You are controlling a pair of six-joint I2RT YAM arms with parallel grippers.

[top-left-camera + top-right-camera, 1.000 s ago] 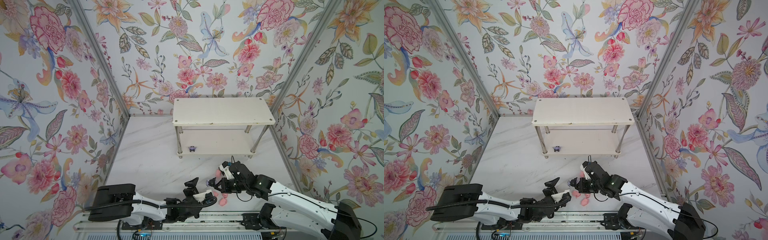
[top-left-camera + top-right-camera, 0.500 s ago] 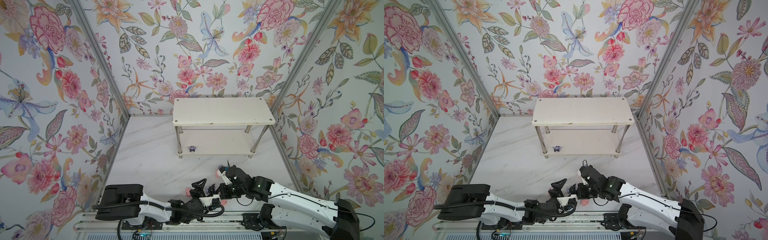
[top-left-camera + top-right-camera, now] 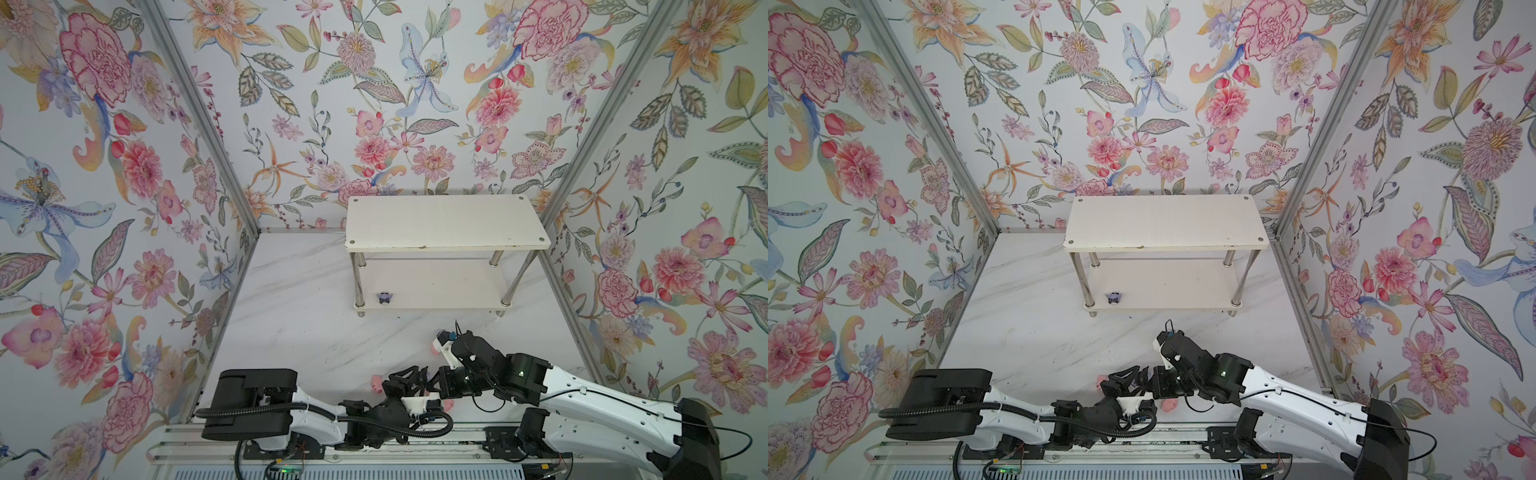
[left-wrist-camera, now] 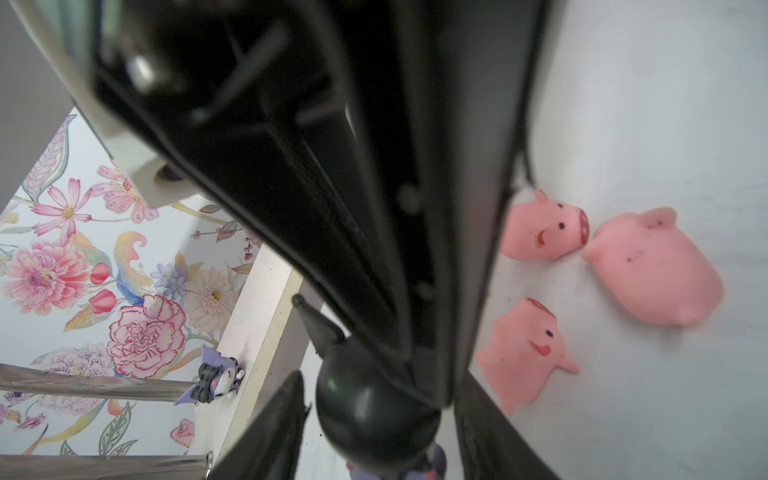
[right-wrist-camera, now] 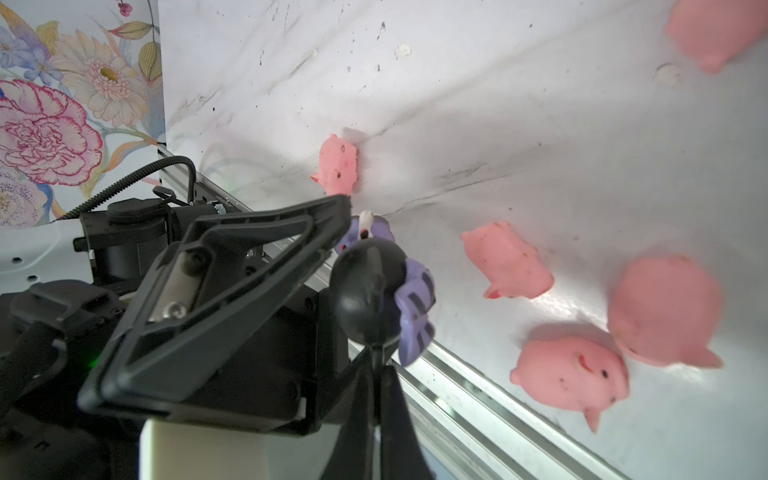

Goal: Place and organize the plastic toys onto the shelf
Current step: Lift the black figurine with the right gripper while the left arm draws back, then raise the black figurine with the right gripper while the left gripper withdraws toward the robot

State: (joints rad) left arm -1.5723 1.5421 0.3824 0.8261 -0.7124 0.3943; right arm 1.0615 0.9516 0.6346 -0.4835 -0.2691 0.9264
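Note:
I should hold its body below the head with my left gripper while my right gripper regrasps the purple figurine, since it hangs there by a black ear.
A purple figurine with a black head hangs by one black ear from my right gripper, which is shut on it low over the table's front. My left gripper has narrowed round that head, with a thin gap on each side. In both top views the two grippers meet there. Another purple figurine stands on the white shelf's lower board, near its left leg. Several pink pigs lie on the table round the grippers.
One pig lies left of the grippers and another behind the right wrist. The aluminium rail runs along the table's front edge right under the held figurine. Floral walls close in the left, right and back.
My left gripper has moved right to the right gripper and narrowed round the figurine's head. The right gripper has come a little forward and left, still shut on the figurine.

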